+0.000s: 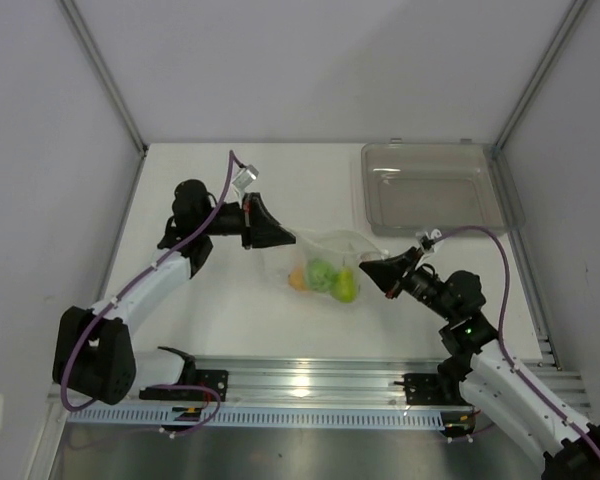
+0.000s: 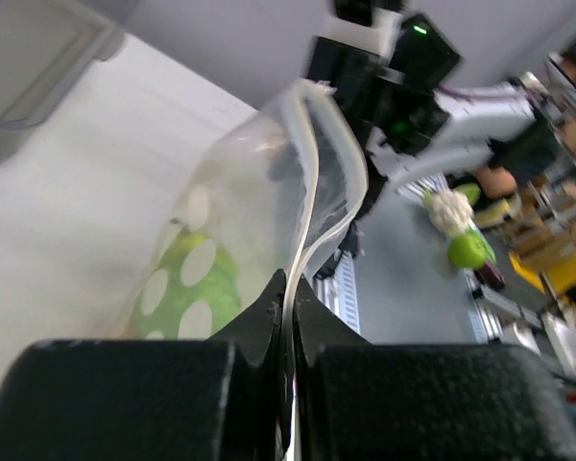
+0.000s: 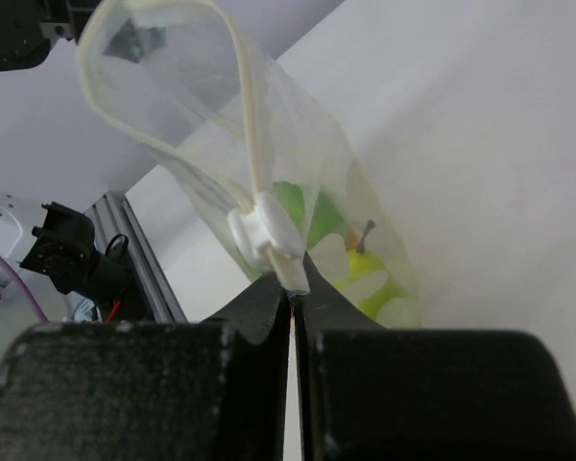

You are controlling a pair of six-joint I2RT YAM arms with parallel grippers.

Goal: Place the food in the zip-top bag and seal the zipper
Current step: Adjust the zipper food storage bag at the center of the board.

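The bag's opening [image 1: 338, 240] gapes slack between my grippers, so next my right gripper draws back and pulls the opening's edges [image 3: 252, 134] taut before sliding the zipper shut.
The zip-top bag [image 1: 325, 262] hangs stretched between my two grippers over the middle of the table. The food is inside it: an orange piece [image 1: 297, 279] and two green pieces [image 1: 322, 272] [image 1: 345, 288]. My left gripper [image 1: 286, 238] is shut on the bag's left mouth edge; in the left wrist view the zipper [image 2: 312, 216] runs up from its closed tips [image 2: 289, 288], with green food [image 2: 197, 288] behind the dotted face. My right gripper [image 1: 366, 271] is shut on the bag's edge next to the zipper's white slider [image 3: 266, 235], which sits just beyond its tips [image 3: 295, 286]. The mouth gapes open above the slider.
A rigid clear tray [image 1: 430, 187] stands at the back right corner. An aluminium rail [image 1: 310, 385] runs along the near edge between the arm bases. Grey walls close in the table on three sides.
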